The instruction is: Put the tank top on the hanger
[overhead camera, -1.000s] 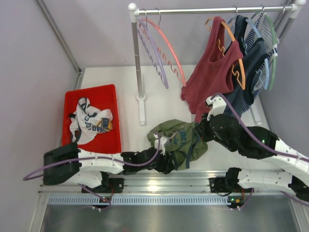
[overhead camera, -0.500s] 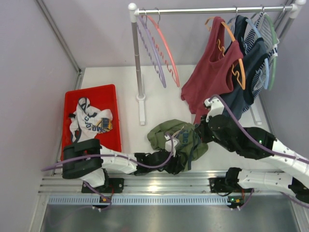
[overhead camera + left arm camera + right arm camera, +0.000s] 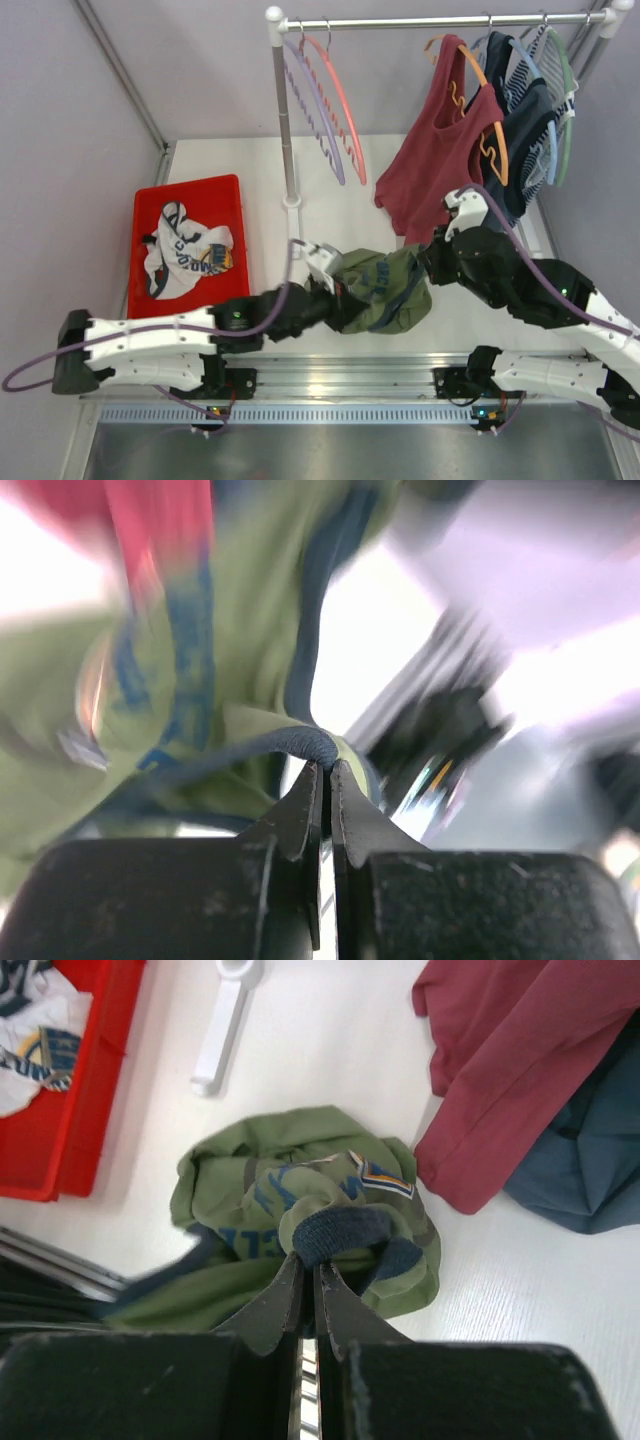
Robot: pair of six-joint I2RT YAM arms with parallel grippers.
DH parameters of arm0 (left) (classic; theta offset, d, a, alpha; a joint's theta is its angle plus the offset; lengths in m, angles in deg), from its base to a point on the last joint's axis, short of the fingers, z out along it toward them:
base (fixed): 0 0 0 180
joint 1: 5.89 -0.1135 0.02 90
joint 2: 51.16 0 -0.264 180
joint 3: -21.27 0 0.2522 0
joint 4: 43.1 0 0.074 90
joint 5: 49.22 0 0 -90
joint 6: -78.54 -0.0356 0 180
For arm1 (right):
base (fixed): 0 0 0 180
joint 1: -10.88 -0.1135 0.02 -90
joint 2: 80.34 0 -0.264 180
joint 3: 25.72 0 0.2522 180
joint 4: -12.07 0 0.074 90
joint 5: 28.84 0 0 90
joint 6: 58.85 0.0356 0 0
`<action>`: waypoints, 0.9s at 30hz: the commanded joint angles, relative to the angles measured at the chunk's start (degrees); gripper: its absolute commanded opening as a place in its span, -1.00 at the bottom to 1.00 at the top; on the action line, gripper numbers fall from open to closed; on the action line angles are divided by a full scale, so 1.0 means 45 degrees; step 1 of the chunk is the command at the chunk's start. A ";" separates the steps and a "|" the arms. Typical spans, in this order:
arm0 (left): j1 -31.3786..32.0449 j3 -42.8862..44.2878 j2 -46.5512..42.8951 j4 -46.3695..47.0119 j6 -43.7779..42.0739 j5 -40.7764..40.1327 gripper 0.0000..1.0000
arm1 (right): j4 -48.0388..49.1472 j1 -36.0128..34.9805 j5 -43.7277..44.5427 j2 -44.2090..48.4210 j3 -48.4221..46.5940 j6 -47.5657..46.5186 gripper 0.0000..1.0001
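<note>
Next, my left gripper pulls the trim of the olive-green tank top [image 3: 378, 282], bunched between my grippers, to the space [image 3: 268, 264] beside the red bin, so the top spreads out flat.
The olive-green tank top [image 3: 385, 290] is bunched up between my two grippers near the front of the table. My left gripper [image 3: 345, 290] is shut on the top's left side. In the left wrist view its jaws [image 3: 326, 767] pinch a fold of navy trim, with the tank top [image 3: 250, 630] blurred beyond. My right gripper [image 3: 428, 268] is shut on the right side, and its jaws [image 3: 310, 1260] clamp navy trim of the tank top [image 3: 290, 1190]. The salmon-pink hanger [image 3: 342, 100] hangs on the rail at the back left, beside a lilac hanger [image 3: 312, 110].
A red bin [image 3: 232, 195] at the left holds a white printed garment [image 3: 185, 255]. The rack's pole [image 3: 285, 120] stands behind the tank top. A dark red tank top [image 3: 440, 160] on an orange hanger and navy garments [image 3: 520, 120] hang at the right.
My left gripper went from open to shut on the tank top's trim, and the left arm stretched out flatter. The bundle shifted slightly right. The empty hangers swung on the rail.
</note>
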 commanded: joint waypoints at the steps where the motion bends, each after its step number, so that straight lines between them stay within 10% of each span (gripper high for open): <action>1: -0.0033 0.2550 -0.2146 -0.3354 -0.1740 -0.2892 -1.00 | 0.0213 0.0502 0.0496 -0.0023 -0.1649 -0.0736 -1.00; 7: -0.0111 0.8273 -0.1076 -0.6898 -0.3478 -0.6737 -1.00 | 0.0662 0.1711 0.0303 -0.1427 -0.4400 -0.2181 -1.00; 16: -0.0209 1.3976 0.1130 -0.7408 -0.6507 -0.7780 -1.00 | 0.0781 0.3861 -0.1943 -0.4103 -0.9692 -0.3550 -1.00; 21: -0.0326 1.4745 0.1816 -0.8149 -0.6376 -0.7430 -1.00 | 0.0584 0.4155 -0.2666 -0.4303 -1.0230 -0.3297 -1.00; 27: -0.1672 1.0904 0.0396 -0.8523 -0.3604 -0.5030 -1.00 | 0.1228 0.4155 -0.3795 -0.1437 -0.4281 -0.1464 -1.00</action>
